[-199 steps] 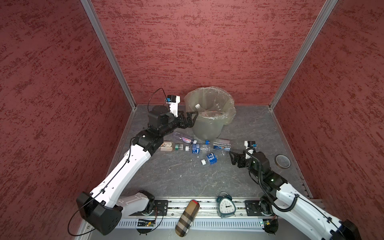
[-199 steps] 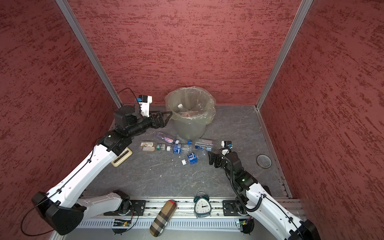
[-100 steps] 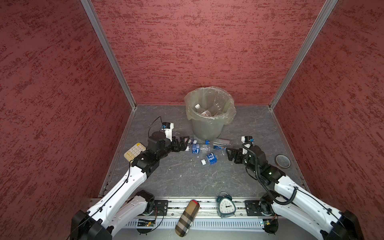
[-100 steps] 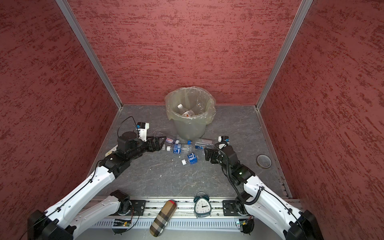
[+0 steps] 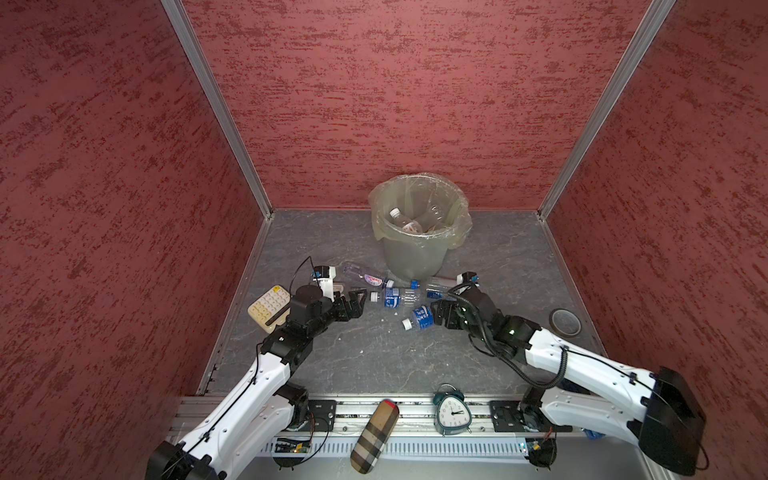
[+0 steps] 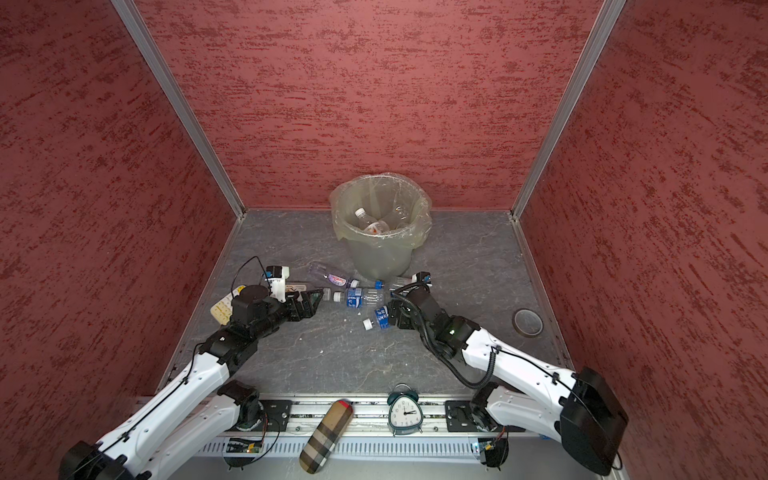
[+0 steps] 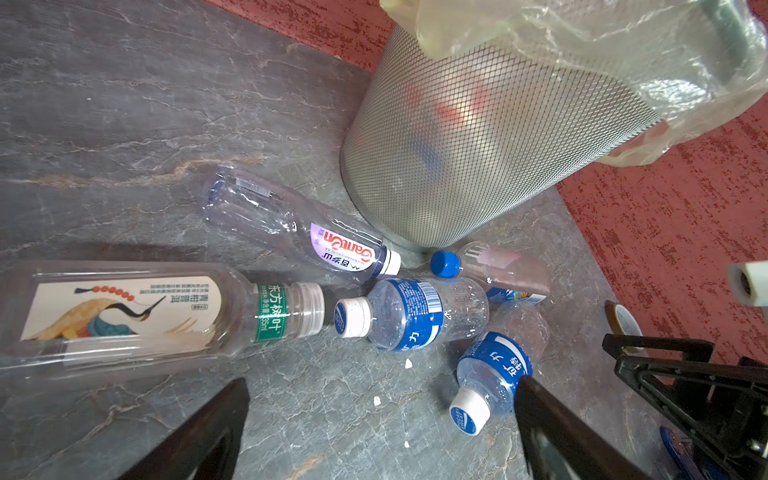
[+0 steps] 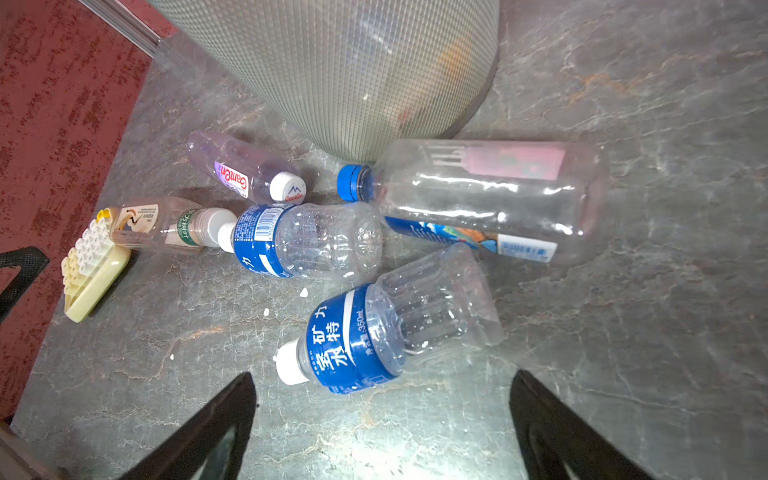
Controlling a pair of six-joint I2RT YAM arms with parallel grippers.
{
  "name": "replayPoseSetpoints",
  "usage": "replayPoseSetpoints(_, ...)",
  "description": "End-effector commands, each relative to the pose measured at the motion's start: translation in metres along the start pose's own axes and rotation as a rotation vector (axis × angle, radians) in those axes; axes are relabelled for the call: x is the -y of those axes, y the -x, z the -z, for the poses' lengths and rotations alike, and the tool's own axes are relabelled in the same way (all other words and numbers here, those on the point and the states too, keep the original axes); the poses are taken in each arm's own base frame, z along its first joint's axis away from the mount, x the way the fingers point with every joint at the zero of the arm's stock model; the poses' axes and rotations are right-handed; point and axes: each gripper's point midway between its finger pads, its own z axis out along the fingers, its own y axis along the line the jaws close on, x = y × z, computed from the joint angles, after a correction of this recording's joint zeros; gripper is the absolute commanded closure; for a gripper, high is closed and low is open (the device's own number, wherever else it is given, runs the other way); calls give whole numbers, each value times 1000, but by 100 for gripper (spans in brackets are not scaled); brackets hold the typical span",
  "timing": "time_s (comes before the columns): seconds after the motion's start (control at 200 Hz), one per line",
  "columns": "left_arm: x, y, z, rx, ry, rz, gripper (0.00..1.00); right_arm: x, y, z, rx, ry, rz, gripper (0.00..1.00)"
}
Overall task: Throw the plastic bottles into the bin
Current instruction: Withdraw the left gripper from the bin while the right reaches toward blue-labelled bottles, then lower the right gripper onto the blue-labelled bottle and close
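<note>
The front bottle's blue label (image 5: 422,317) is clear of the other bottles ahead of my open fingers, so I should keep my right gripper going forward and close it around the bottle's middle (image 8: 389,326).
Several plastic bottles lie on the grey floor in front of the bin (image 5: 411,257) (image 6: 380,259); a few more rest inside it (image 5: 409,222). My right gripper (image 5: 436,313) (image 8: 382,395) is open and low, and a blue-labelled bottle (image 8: 386,328) (image 5: 419,318) lies just beyond its fingertips, touching neither. A second blue-labelled bottle (image 8: 303,245), a pink-labelled one (image 7: 299,232), a beige-labelled one (image 7: 124,316) and a large blue-capped one (image 8: 478,199) lie behind. My left gripper (image 5: 358,301) (image 7: 382,399) is open and empty, left of the cluster.
A cream calculator (image 5: 270,307) lies beside my left arm near the left wall. A plaid case (image 5: 374,436) and an alarm clock (image 5: 452,411) sit on the front rail. A round ring (image 5: 565,322) lies by the right wall. Red walls enclose three sides.
My left arm has dropped from the bin's rim to the floor left of the bottles. My right gripper has moved left to the blue-labelled bottle.
</note>
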Motion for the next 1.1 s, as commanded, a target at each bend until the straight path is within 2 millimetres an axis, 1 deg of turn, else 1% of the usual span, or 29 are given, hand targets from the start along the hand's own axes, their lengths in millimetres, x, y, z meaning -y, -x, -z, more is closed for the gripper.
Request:
replayPoseSetpoints(0.0,4,3,3,35,-34,-35,0,-4,2,-3,1,-40,-55,4)
replayPoseSetpoints(0.125,-3,-5,4,25,-29,-64,0,-1,-5,-13,-53,-110,-66,3)
replayPoseSetpoints(0.22,-6,-11,3,14,-21,-75,0,0,-7,-19,-79,-153,-64,3)
replayPoseSetpoints(0.436,-12,-18,2,28,-25,-75,0,-1,-13,-28,-117,-177,-84,3)
replayPoseSetpoints(0.706,-9,-18,6,43,-42,-79,0,-5,-22,-44,-149,-182,-134,3)
replayPoseSetpoints(0.782,-9,-17,6,47,-41,-79,0,-7,-21,-46,-149,-184,-133,3)
replayPoseSetpoints(0.797,-9,-17,6,49,-42,-80,0,-4,-25,-51,-162,-202,-128,3)
replayPoseSetpoints(0.822,-9,-17,5,47,-41,-81,0,-2,-27,-53,-166,-211,-127,2)
replayPoseSetpoints(0.997,-9,-17,5,49,-44,-80,0,-1,-27,-59,-170,-228,-112,2)
replayPoseSetpoints(1.097,-8,-17,5,47,-48,-81,0,4,-29,-61,-174,-247,-105,2)
